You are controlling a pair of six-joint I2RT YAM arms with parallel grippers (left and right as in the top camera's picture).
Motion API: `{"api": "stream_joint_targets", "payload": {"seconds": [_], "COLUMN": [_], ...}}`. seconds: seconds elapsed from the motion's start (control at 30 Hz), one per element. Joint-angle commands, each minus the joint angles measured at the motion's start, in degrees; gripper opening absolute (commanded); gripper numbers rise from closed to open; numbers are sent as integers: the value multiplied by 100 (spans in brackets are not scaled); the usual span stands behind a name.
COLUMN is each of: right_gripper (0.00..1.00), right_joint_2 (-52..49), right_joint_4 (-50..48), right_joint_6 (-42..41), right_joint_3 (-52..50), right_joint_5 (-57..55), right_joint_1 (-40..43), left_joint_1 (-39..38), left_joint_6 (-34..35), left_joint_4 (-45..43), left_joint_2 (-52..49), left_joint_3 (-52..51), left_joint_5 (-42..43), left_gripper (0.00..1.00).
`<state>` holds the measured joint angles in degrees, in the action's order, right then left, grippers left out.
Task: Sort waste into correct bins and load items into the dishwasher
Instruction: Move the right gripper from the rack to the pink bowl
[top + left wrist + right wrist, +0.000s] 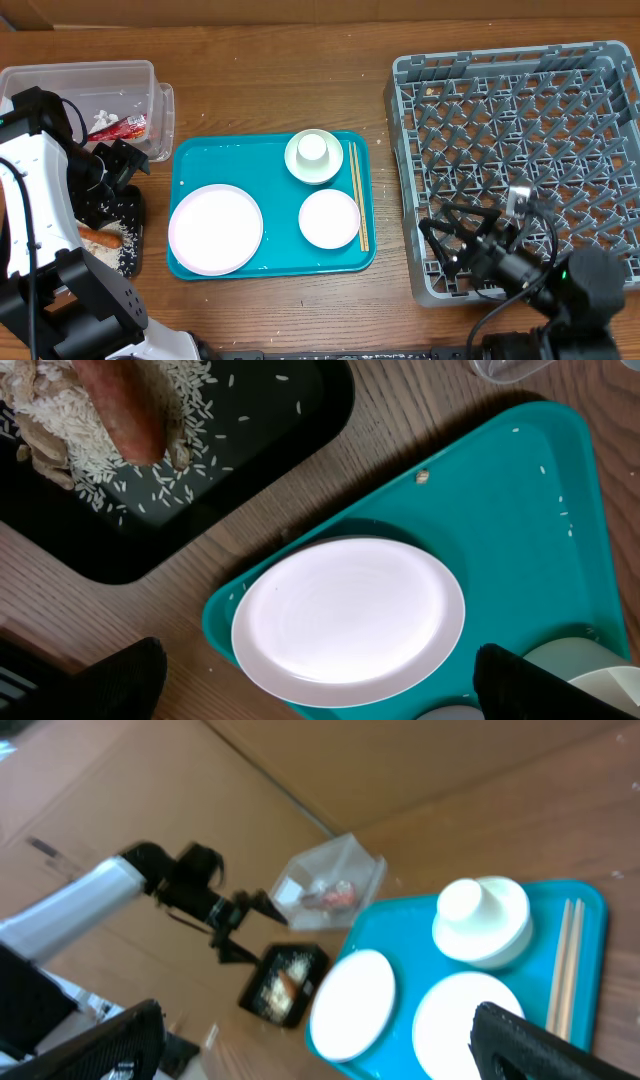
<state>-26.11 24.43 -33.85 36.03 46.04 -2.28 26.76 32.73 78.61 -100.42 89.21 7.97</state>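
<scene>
The pink bowl's rim (302,220) is clear of the large pale plate. I should keep my right gripper moving to that rim (304,230) until its fingers are on both sides of it.
The large pale plate (215,228), the smaller white plate (329,218), a pale bowl with the small white cup in it (313,155) and the chopsticks (357,195) lie on the teal tray (270,160). The clear tub (80,68) holds the red wrapper (122,127) and white tissue (103,118). The black tray (135,262) holds the sausage (100,238) and white rice. My left gripper (128,165) is open and empty between tub and black tray; its wrist view shows the large plate (350,615) on the teal tray (320,690). My right gripper (460,225) is open and empty over the grey dish rack (520,110).
The right wrist view looks across the teal tray (400,930) from the right gripper (315,1040) toward the black tray (285,982), the clear tub (330,890) and my left arm (100,890). Cardboard walls stand behind the table. The black tray (250,430) and sausage (120,410) lie left of the teal tray (520,510).
</scene>
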Motion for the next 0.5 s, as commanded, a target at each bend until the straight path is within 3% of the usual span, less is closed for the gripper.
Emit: {"api": "stream_joint_targets", "payload": {"seconds": [0.0,0.2,0.47], "right_gripper": [100,100,100], "right_joint_2": [-623,-1617,-3136], "right_joint_4": [398,1012,1521], "right_joint_6": [706,883,752], "right_joint_3": [769,1464,2302], "right_joint_5": [-42,-1139,-3486], "right_joint_1": [-22,-782,-3126], "left_joint_1": [22,22,22], "left_joint_6": [70,72,72], "left_joint_4": [-4,-4,-4], "left_joint_2": [-9,-9,-9], "left_joint_3": [-24,-24,-24], "left_joint_5": [48,46,46], "left_gripper": [100,100,100]}}
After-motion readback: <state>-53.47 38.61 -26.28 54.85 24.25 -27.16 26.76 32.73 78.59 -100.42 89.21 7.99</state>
